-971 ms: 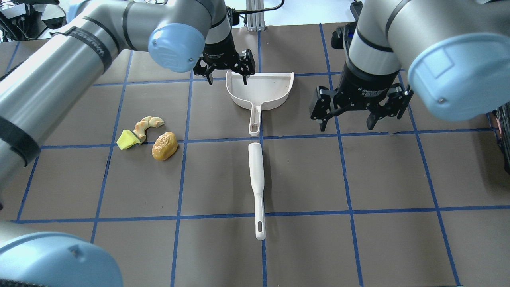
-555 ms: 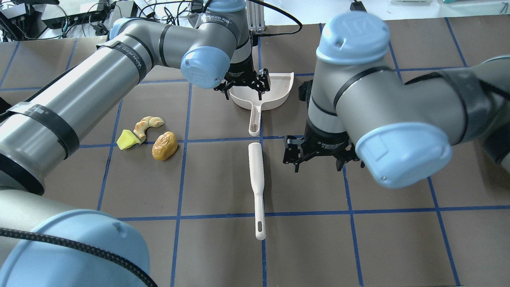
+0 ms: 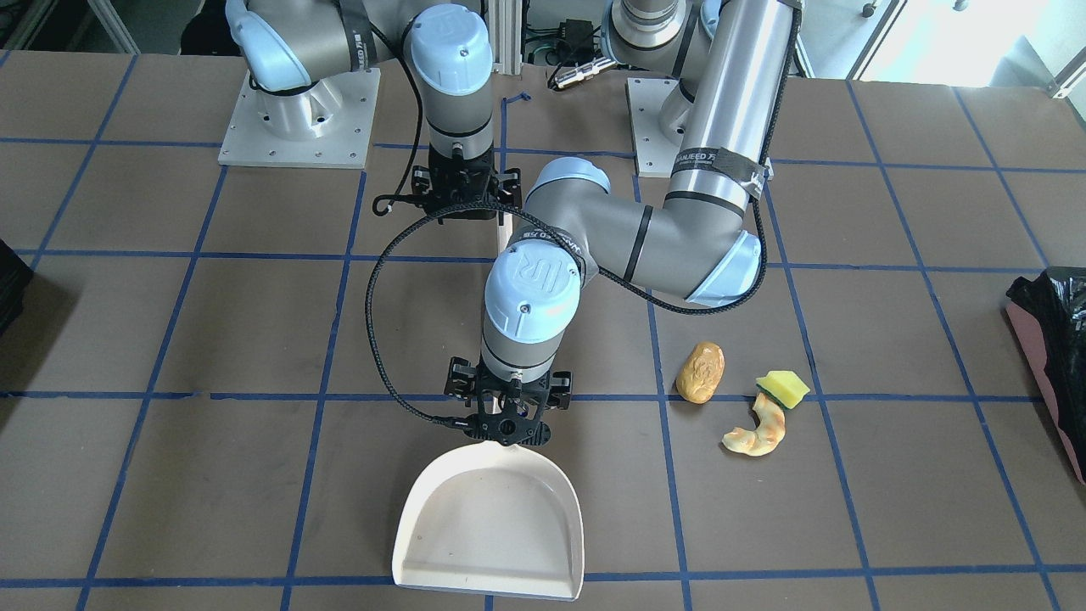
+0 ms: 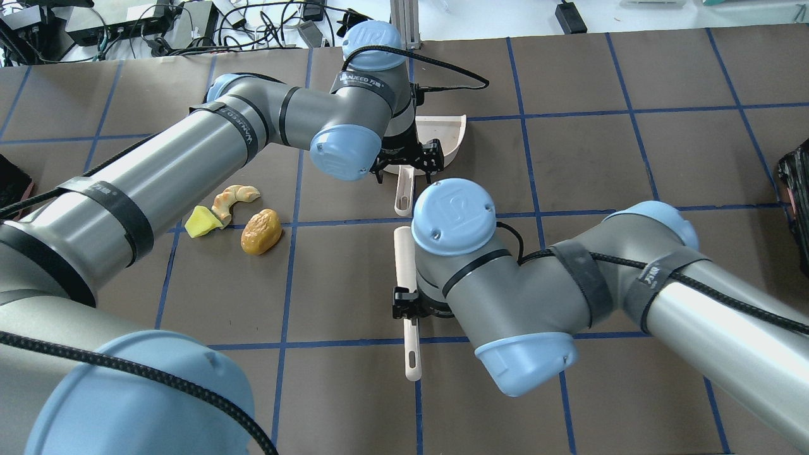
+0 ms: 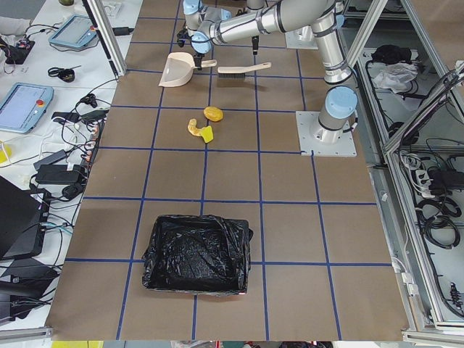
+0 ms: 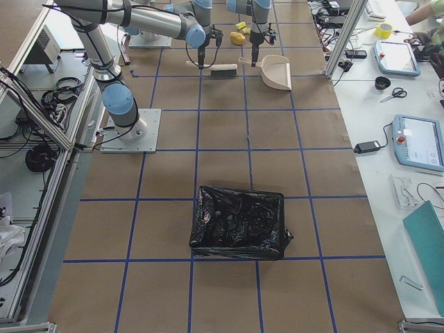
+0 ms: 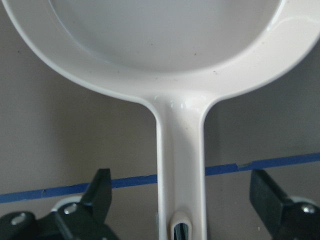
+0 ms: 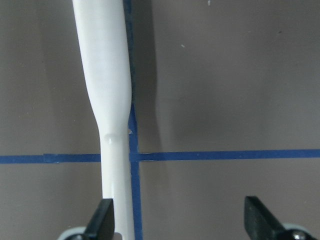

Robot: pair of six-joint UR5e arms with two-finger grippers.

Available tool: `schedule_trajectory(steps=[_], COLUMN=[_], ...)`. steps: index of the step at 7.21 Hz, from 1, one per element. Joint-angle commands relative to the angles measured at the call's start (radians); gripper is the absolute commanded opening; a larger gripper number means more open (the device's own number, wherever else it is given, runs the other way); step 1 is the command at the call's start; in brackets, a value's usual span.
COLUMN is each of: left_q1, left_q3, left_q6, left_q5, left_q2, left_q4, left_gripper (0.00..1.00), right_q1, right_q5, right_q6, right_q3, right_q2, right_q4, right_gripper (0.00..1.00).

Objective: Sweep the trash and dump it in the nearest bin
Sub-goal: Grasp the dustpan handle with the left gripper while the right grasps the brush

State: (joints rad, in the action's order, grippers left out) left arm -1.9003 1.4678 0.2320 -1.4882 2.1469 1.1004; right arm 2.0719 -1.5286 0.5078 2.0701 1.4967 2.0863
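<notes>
My gripper will find the white brush's end hidden underneath when it lifts the white dustpan, because dark bristles (image 7: pixel 181 232) show through the slot in the white dustpan's handle (image 7: pixel 181 165).
The trash lies together left of centre: a tan potato-like lump (image 4: pixel 261 231) (image 3: pixel 701 372), a yellow wedge sponge (image 4: pixel 202 222) (image 3: pixel 784 388) and a curled pastry piece (image 4: pixel 234 197) (image 3: pixel 758 431). My left gripper (image 4: pixel 407 169) (image 7: pixel 182 200) is open, its fingers on either side of the white dustpan's (image 3: pixel 492 518) handle (image 7: pixel 181 165). My right gripper (image 4: pixel 417 313) (image 8: pixel 181 220) is open over the white brush's (image 4: pixel 406 265) handle (image 8: pixel 107 90), which lies by one finger. The bin (image 3: pixel 1049 339) (image 5: pixel 197 254), pink-sided with a black bag, stands at my left table end.
A second black-bagged container (image 6: pixel 239 222) (image 4: pixel 797 189) stands at my right table end. The brown table (image 4: pixel 632 158) has a blue tape grid. Cables and devices lie beyond the far edge (image 4: pixel 158 19).
My left gripper came from the dustpan's far rim to over its handle. My right gripper swung from right of the dustpan down to the brush handle. Both stayed open.
</notes>
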Motion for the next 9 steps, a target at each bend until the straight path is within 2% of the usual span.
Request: schedule_trajectory(steps=[1,2,3,4,6,7,8,9], left_q1=[-0.025,-0.031,-0.031,-0.030,-0.029,-0.029,-0.019,0.022], left_q3=[0.011,0.038,0.049,0.054,0.057,0.055,0.043,0.034], left_q6=[0.020,0.007,0.006,-0.025,-0.063,-0.069,-0.075,-0.120], left_q5=[-0.003,-0.006,-0.007,-0.007,-0.012,-0.014,-0.020,-0.042], left_q2=[-0.008,-0.030,-0.030,-0.032,-0.024,-0.035,-0.048,-0.082], left_q4=[0.013,0.012,0.012,0.013,0.010,0.013,0.022,0.091], left_gripper=[0.79,0.50,0.13,0.00,0.00,0.00,0.00,0.00], right_q1=[0.070,0.076,0.076,0.074,0.074,0.074,0.074,0.074], right_q5=[0.002,0.002,0.001,0.001,-0.001,0.001,-0.001,0.001], right_q6=[0.026,0.028,0.028,0.023,0.024,0.029,0.037,0.076], right_q3=[0.002,0.004,0.008,0.002,0.002,0.002,0.002,0.001], right_q2=[-0.067,-0.081,-0.093,-0.092,-0.093,-0.093,-0.092,-0.085], right_q4=[0.061,0.064,0.063,0.060,0.055,0.055,0.055,0.054], right_gripper=[0.90,0.84,0.77,0.70,0.34,0.22,0.14,0.10])
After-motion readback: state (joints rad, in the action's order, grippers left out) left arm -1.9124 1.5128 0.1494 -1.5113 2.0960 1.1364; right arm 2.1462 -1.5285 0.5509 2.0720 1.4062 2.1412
